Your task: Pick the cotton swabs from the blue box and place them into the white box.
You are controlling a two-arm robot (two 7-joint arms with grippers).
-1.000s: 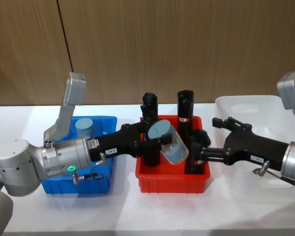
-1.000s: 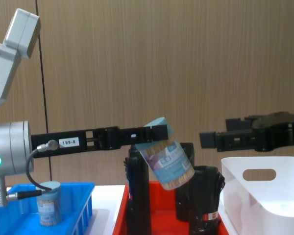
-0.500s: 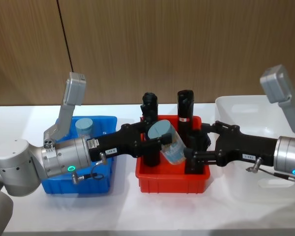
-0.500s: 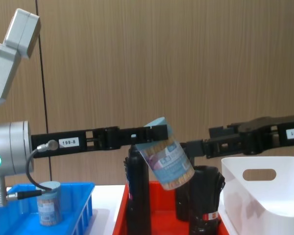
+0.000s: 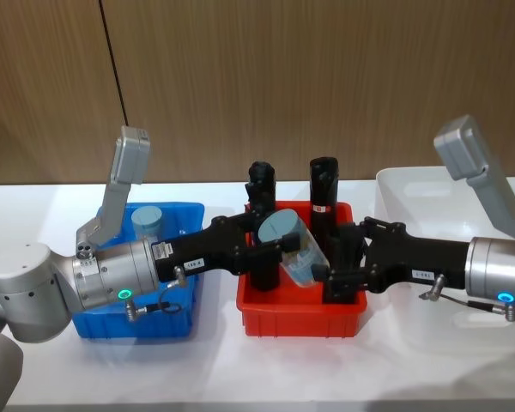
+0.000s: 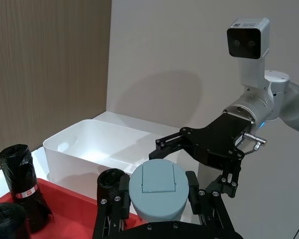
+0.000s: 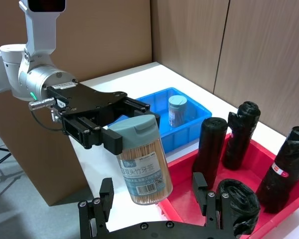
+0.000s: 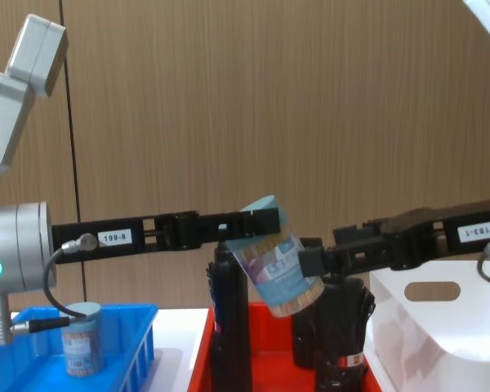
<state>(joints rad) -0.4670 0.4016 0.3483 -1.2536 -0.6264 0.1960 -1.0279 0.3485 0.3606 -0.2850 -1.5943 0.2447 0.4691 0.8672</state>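
Observation:
The toothpick jar (image 8: 275, 257) is hanging with its base (image 8: 297, 300) slanted. I expect it to end up lying on its side when I put it in the white box.
A toothpick jar (image 5: 299, 256) hangs tilted above the red tray (image 5: 300, 316), with my left gripper (image 5: 275, 234) shut on its light-blue lid end. In the chest view the jar (image 8: 279, 271) sits between the left gripper (image 8: 253, 225) and my right gripper (image 8: 312, 261). The right gripper (image 5: 338, 254) is open, its fingers (image 7: 105, 195) on either side of the jar's base (image 7: 143, 174) without touching it. A second jar (image 5: 147, 222) stands in the blue box (image 5: 112, 324). The white box (image 5: 429, 184) lies at the far right.
Several tall black wrapped rolls (image 5: 324, 194) with red labels stand in the red tray, right under and behind the held jar. The white box (image 8: 445, 335) is just right of the tray. A wooden wall backs the white table.
My right gripper has moved left from over the white box, and its open fingers now flank the jar's base. The left gripper and the jar have stayed in place.

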